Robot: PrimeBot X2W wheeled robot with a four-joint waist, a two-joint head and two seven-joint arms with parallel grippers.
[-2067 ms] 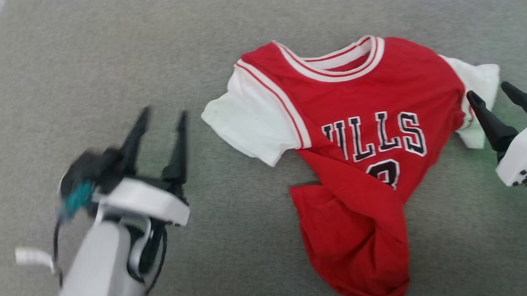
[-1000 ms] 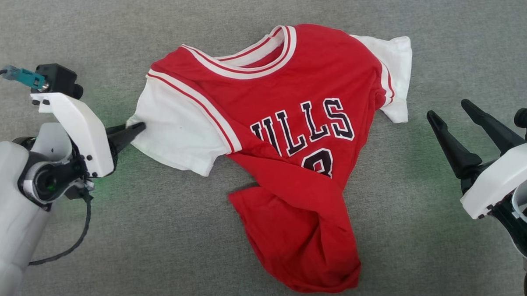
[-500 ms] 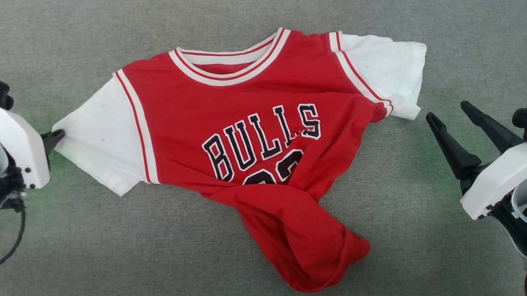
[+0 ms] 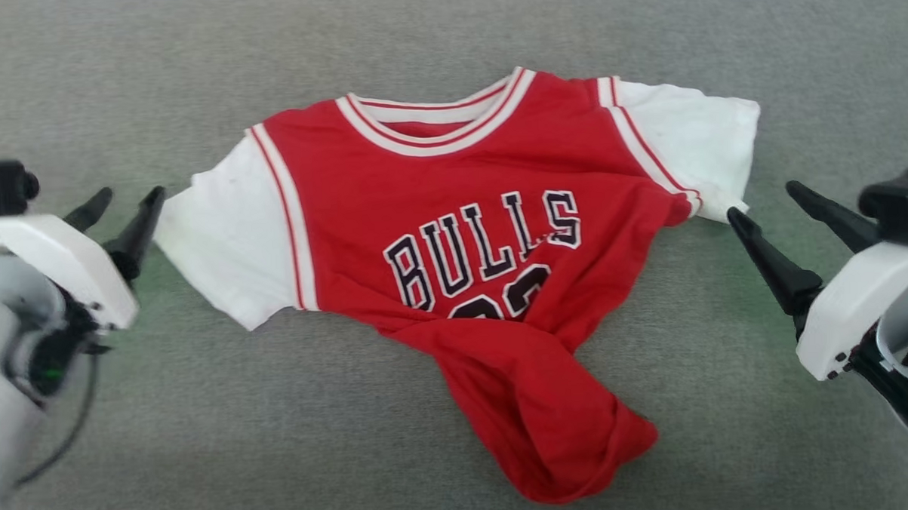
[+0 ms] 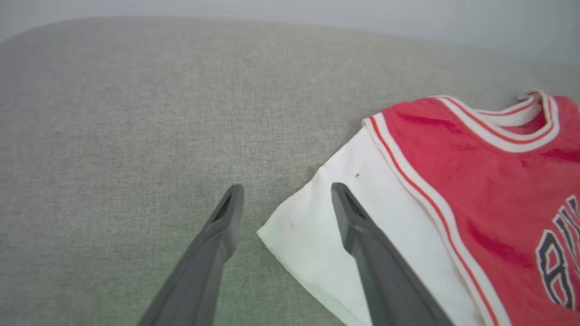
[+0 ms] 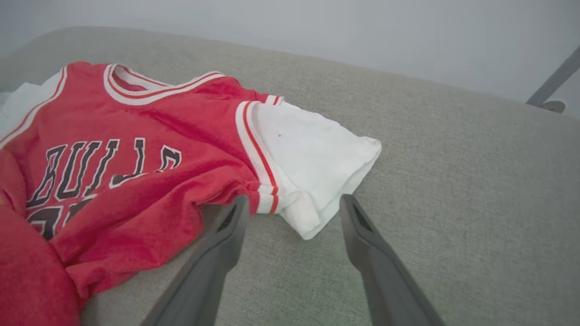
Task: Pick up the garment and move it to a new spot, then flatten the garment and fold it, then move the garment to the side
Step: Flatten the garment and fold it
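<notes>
I expect the garment's lower part (image 4: 518, 370) to drop open and spread out when I lift both sleeves, because the twist in the garment ends in a loose tail (image 4: 580, 450).
The garment (image 4: 481, 171) lies face up on the grey surface, a red T-shirt with white sleeves and dark lettering. Its lower part (image 4: 550, 425) is twisted and bunched toward the near right. My left gripper (image 4: 131, 194) stands open right at the edge of the left sleeve (image 4: 219, 240). In the left wrist view that gripper (image 5: 286, 188) straddles the sleeve's corner (image 5: 312, 235), with one finger over the white cloth and nothing clamped. My right gripper (image 4: 763, 200) is open beside the right sleeve (image 4: 692, 141). Its fingers flank that sleeve's lower corner (image 6: 312, 213) in the right wrist view.
The grey fabric surface (image 4: 203, 430) stretches all around the shirt. A pale wall rises behind its far edge (image 6: 408, 45), and a grey metal leg (image 6: 550, 86) stands past the surface at the upper right of the right wrist view.
My left gripper shut on the left sleeve, dragged it leftward so the shirt spread wider, then let go and opened. The right gripper stayed open and about where it was.
</notes>
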